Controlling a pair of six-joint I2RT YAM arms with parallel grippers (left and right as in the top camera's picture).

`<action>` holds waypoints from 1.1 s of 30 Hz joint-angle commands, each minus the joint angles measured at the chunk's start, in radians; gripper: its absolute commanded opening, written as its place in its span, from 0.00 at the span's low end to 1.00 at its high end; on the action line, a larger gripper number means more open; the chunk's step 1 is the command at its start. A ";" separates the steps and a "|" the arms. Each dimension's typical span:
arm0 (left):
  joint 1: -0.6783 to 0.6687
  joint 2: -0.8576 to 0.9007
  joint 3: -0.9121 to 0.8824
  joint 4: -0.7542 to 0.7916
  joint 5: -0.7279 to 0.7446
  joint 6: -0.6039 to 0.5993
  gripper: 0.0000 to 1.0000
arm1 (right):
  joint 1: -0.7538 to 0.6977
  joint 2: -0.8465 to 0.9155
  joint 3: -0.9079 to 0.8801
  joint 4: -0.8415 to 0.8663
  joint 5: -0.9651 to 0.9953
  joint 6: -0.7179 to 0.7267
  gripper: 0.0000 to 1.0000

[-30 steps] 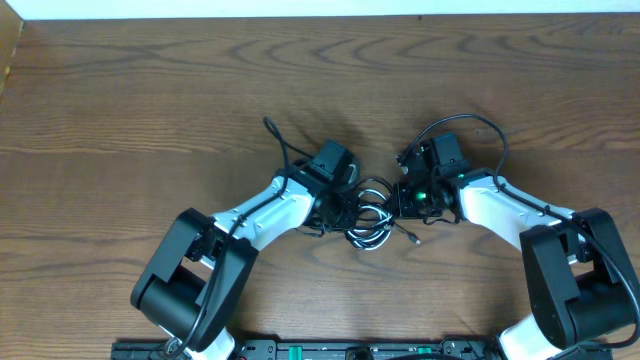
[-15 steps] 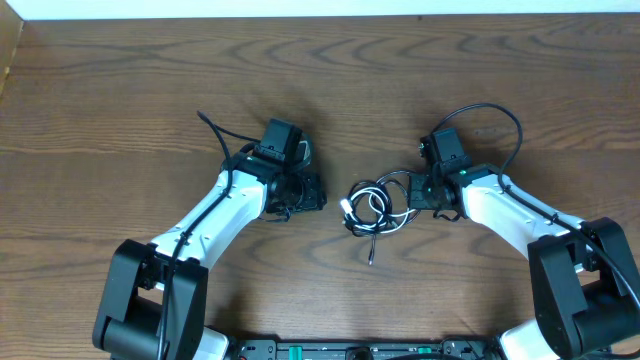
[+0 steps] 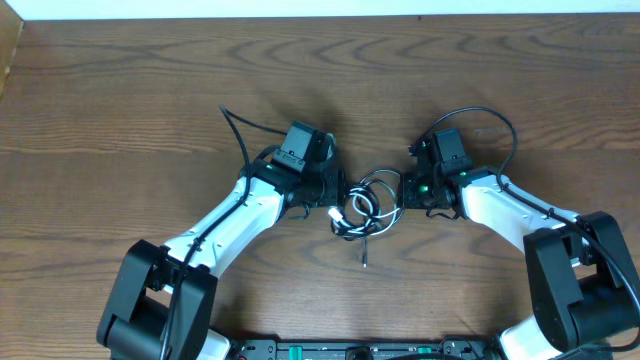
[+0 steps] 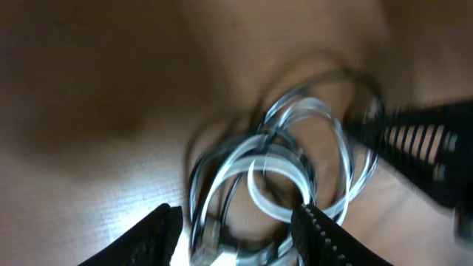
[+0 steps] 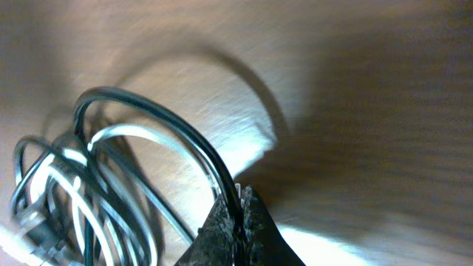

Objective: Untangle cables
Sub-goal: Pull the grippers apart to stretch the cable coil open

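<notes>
Next, my left gripper closes on the black loops [image 3: 345,229] and pulls back to spread the tangle, because the loops lie bunched [image 3: 370,208] close to my right gripper's cable.
A tangle of thin black and white cables [image 3: 362,207] lies on the wooden table between my two grippers, with one black plug end [image 3: 365,257] trailing toward the front. My left gripper [image 3: 337,193] is at the tangle's left edge. In the left wrist view it [image 4: 238,235] is open, with white and black loops [image 4: 275,171] between and just ahead of its fingers. My right gripper [image 3: 403,192] is at the tangle's right edge. In the right wrist view it [image 5: 238,216] is shut on a black cable [image 5: 185,140] that arcs up and left into the coiled loops [image 5: 70,188].
The arms' own thicker black wires loop up behind each wrist, at the left [image 3: 240,132] and the right [image 3: 495,120]. The table's far edge [image 3: 320,17] runs along the top. The arm base rail [image 3: 350,350] is at the front.
The left arm swung away to the left, then came back right to the tangle with its gripper open. The right gripper kept its cable, and the tangle shifted slightly left.
</notes>
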 commanded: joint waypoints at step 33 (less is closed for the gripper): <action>-0.152 0.245 -0.008 -0.056 -0.177 0.100 0.08 | 0.000 0.034 -0.031 -0.015 -0.092 -0.043 0.01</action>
